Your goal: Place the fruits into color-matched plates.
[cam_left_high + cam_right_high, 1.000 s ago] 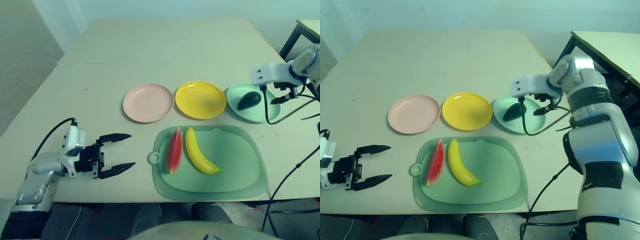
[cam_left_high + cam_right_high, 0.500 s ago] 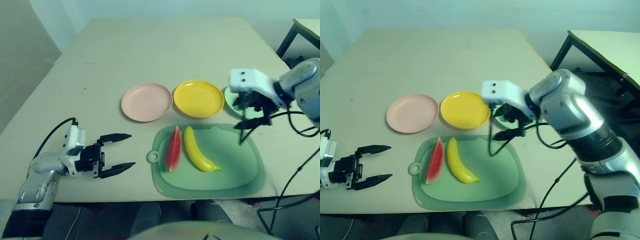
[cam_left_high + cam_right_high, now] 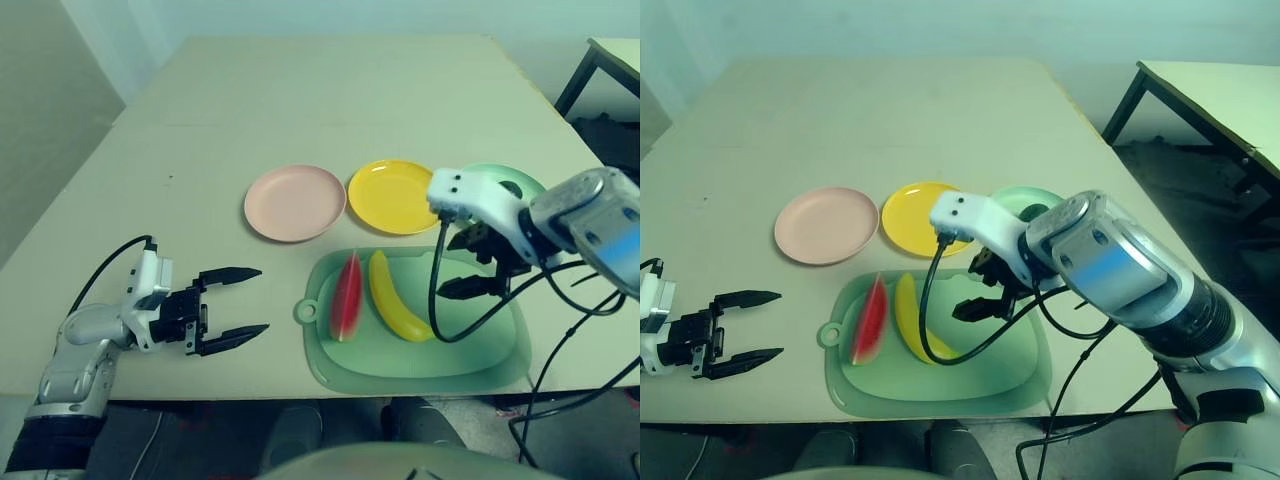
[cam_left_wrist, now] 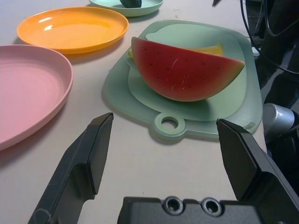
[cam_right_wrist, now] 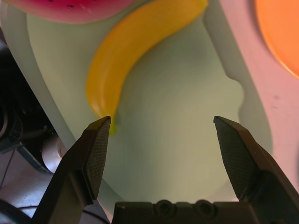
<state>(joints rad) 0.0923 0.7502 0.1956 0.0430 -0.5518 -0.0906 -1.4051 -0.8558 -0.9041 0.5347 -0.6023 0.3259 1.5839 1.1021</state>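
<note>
The banana (image 3: 395,301) looks almost as long as the yellow plate (image 3: 391,197) is wide, so I expect the banana's tip to reach the plate's rim when I lay it there.
A red watermelon wedge (image 3: 347,297) and a yellow banana (image 3: 396,297) lie side by side on the green mat (image 3: 480,345). Behind the mat stand the pink plate (image 3: 295,202), the yellow plate (image 3: 395,196) and the green plate (image 3: 490,175), with the dark avocado (image 3: 1033,212) in the green one. My right gripper (image 3: 455,268) hangs open over the mat, just right of the banana's near end (image 5: 135,51). Near the table's left front, my left gripper (image 3: 262,299) rests open and faces the watermelon (image 4: 184,72).
The mat's ring tab (image 3: 307,313) points left toward my left gripper. Black cables (image 3: 560,340) trail from the right arm across the mat's right side and over the table's front edge. A pale-topped second table (image 3: 1200,100) stands to the right.
My right gripper has left the green plate, where the avocado stays, and swung to the front and left to the mat beside the banana. The left arm has not moved.
</note>
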